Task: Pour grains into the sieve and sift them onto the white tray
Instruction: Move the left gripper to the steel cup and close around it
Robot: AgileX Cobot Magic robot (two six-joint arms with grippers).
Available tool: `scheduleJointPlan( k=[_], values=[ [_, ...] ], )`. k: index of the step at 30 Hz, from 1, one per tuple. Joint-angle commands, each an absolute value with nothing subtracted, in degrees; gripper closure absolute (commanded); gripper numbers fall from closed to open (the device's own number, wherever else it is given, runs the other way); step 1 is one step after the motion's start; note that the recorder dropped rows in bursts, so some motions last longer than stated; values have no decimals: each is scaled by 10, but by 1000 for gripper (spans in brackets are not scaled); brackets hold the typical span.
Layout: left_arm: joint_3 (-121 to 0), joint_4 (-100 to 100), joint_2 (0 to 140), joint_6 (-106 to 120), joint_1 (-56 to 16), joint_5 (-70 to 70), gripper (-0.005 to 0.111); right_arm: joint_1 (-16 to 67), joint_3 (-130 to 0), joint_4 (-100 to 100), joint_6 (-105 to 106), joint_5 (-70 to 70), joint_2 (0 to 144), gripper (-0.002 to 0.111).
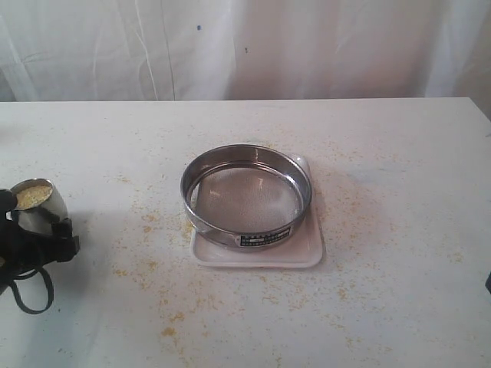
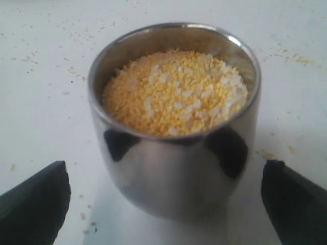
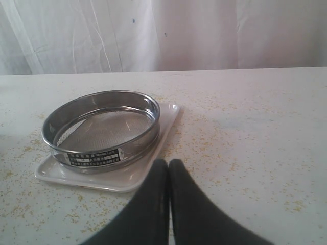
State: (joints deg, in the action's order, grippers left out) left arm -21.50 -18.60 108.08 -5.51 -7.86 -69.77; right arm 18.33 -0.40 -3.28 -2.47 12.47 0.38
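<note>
The steel cup sits upright and centred before my left gripper's open fingers, so I continue to go forward until they straddle the cup's side, then close them.
A small steel cup full of yellow and whitish grains stands at the table's left edge. My left gripper is open around it, its dark fingertips wide on either side with a gap to the cup's wall. The sieve, a wide steel ring with mesh bottom and a dark label, rests on the white tray at the table's middle; its mesh holds nothing. My right gripper is shut and holds nothing, far to the right of the tray and the sieve.
Loose yellow grains are scattered over the white tabletop around the tray, thickest to its left and front. A white curtain hangs behind the table's far edge.
</note>
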Motion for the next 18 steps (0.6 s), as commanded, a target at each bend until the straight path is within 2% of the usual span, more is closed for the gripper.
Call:
scheduleJointPlan(
  k=[1,18],
  values=[
    [-236,-193,1081,-57,-81,-700,2,182,0,-29,-22,125,0,108],
    [-278,-201,1098,-41,-63,-700,2,182,0,-29,-22,127,0,108]
  ],
)
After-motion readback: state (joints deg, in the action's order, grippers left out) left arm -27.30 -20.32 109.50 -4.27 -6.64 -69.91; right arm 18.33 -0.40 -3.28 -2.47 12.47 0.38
